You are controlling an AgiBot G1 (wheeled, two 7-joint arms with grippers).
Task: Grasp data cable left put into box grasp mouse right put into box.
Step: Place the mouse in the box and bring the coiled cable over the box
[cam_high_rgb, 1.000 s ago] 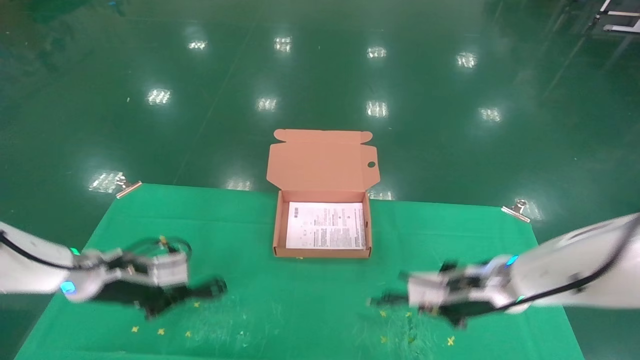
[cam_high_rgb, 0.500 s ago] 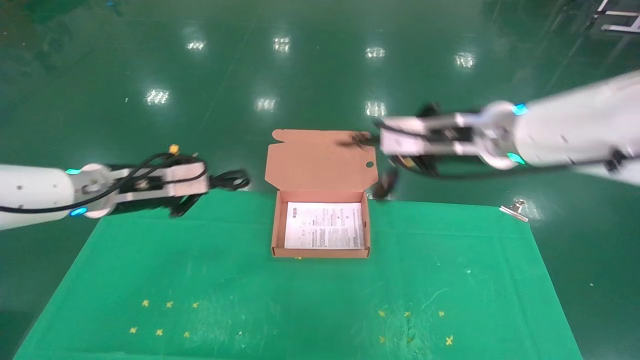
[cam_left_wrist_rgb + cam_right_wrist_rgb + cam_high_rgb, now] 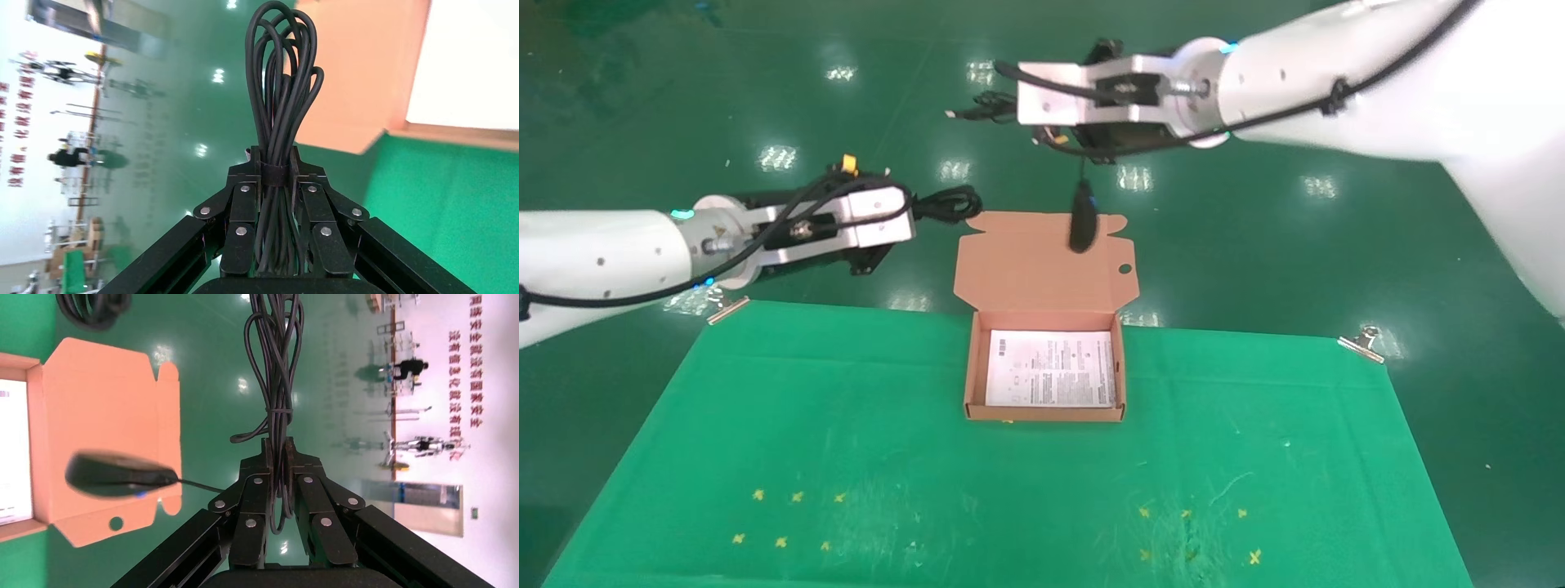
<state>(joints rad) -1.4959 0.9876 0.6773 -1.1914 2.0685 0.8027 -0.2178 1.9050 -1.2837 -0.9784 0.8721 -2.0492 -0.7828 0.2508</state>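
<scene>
I should move my left gripper back before my right gripper lowers the dangling mouse into the box [image 3: 1048, 367], because the data cable [image 3: 950, 204] beside the lid crowds the mouse's way.
The box [image 3: 1046, 415] stands open at the back middle of the green cloth, its lid [image 3: 1042, 265] folded back past the table's edge and a white printed sheet [image 3: 1050, 367] on its bottom. My left gripper [image 3: 921, 214] hovers left of the lid, shut on the looped black data cable [image 3: 948, 202]; the left wrist view shows the bundle [image 3: 281, 73] clamped between the fingers [image 3: 242, 211]. High above the lid, my right gripper [image 3: 1008, 104] is shut on the mouse's thin cord [image 3: 275, 355]. The black mouse [image 3: 1081, 216] dangles by that cord in front of the lid, also visible as the mouse [image 3: 119, 474].
The green cloth [image 3: 846, 457] covers the table, pinned by metal clips at the back corners [image 3: 727, 309] [image 3: 1361, 341]. Small yellow crosses [image 3: 789, 518] [image 3: 1197, 535] mark its front. Beyond the table's back edge lies shiny green floor.
Both arms rose from the cloth's front toward the box. The left carried the cable up beside the lid; the right lifted higher and leftward, the mouse now hanging before the lid.
</scene>
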